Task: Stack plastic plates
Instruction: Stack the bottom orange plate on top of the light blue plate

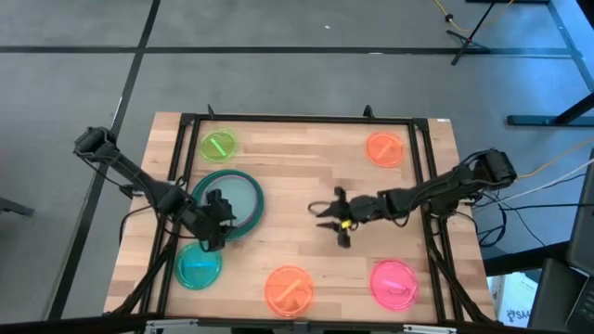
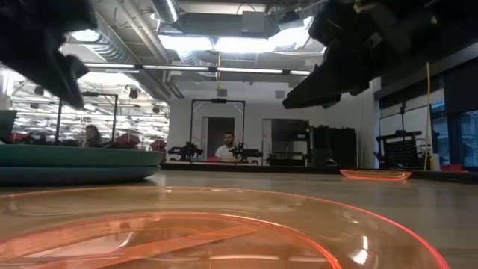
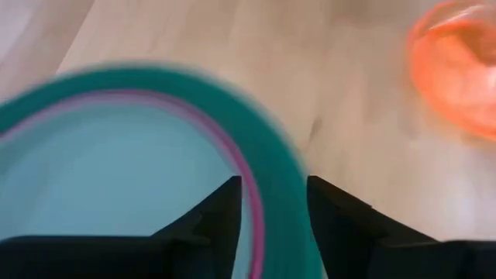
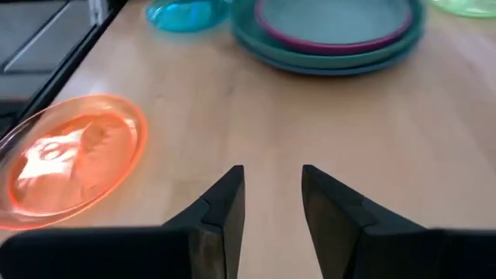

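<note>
My gripper will carry the near orange plate (image 1: 289, 290) over, and the orange plate will settle inside the stack's magenta rim (image 4: 335, 48) because it is narrower than that rim.
A stack of large plates (image 1: 237, 199) sits left of the table's centre, with a pale teal plate (image 3: 116, 178) on top, a magenta rim (image 3: 249, 194) under it and a dark green rim (image 3: 283, 186) outside that. My left gripper (image 1: 215, 211) hovers over the stack's near-left rim, open, one finger on each side of the rim in the left wrist view (image 3: 273, 209). My right gripper (image 1: 332, 221) is open above bare wood at mid-table (image 4: 273, 194), its fingers pointing toward the stack (image 4: 333, 27). Small plates lie flat around them. My left gripper hovers clear above the stack's green rim (image 3: 288, 213), one finger over the inside and one over the outside.
Small plates lie flat: lime (image 1: 219, 146) far left, orange (image 1: 384, 148) far right, cyan (image 1: 198, 267) near left beside the stack, orange (image 1: 289, 289) near centre, pink (image 1: 393, 283) near right. A black frame (image 1: 306, 119) borders the table. Bare wood lies between the two grippers.
</note>
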`<state>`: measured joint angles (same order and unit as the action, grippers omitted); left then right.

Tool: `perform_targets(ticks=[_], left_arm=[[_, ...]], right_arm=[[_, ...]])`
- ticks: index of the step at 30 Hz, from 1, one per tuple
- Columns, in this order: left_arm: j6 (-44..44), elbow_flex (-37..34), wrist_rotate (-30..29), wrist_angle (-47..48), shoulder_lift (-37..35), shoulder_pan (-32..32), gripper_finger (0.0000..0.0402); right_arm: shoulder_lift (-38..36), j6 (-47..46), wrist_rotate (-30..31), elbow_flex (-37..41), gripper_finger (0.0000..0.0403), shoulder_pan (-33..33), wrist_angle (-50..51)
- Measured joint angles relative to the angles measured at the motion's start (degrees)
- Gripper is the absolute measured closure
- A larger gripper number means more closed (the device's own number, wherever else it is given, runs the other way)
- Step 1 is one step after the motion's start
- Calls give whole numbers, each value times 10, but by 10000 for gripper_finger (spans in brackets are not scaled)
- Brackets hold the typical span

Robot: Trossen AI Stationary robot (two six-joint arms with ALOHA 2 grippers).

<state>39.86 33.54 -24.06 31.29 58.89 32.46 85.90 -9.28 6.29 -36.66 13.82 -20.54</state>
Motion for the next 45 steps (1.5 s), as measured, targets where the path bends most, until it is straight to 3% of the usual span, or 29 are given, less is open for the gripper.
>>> perform_targets(ticks=[7,14,17,23,32,45], left_arm=[[-72,0,-50,-114,1,33,258],[-110,0,-115,-170,21,55,258],[-119,-6,-133,-188,43,66,258],[-122,-6,-186,-212,101,86,258],[-115,-6,-179,-220,168,96,258],[-128,-6,-133,-243,187,97,258]], right_arm=[[83,-5,0,-102,283,40,80],[156,-27,-45,-173,283,66,106],[187,-60,-34,-196,283,74,110],[246,-148,-90,-242,283,76,119],[307,-245,-129,-292,283,96,132],[321,-263,-88,-299,298,103,149]])
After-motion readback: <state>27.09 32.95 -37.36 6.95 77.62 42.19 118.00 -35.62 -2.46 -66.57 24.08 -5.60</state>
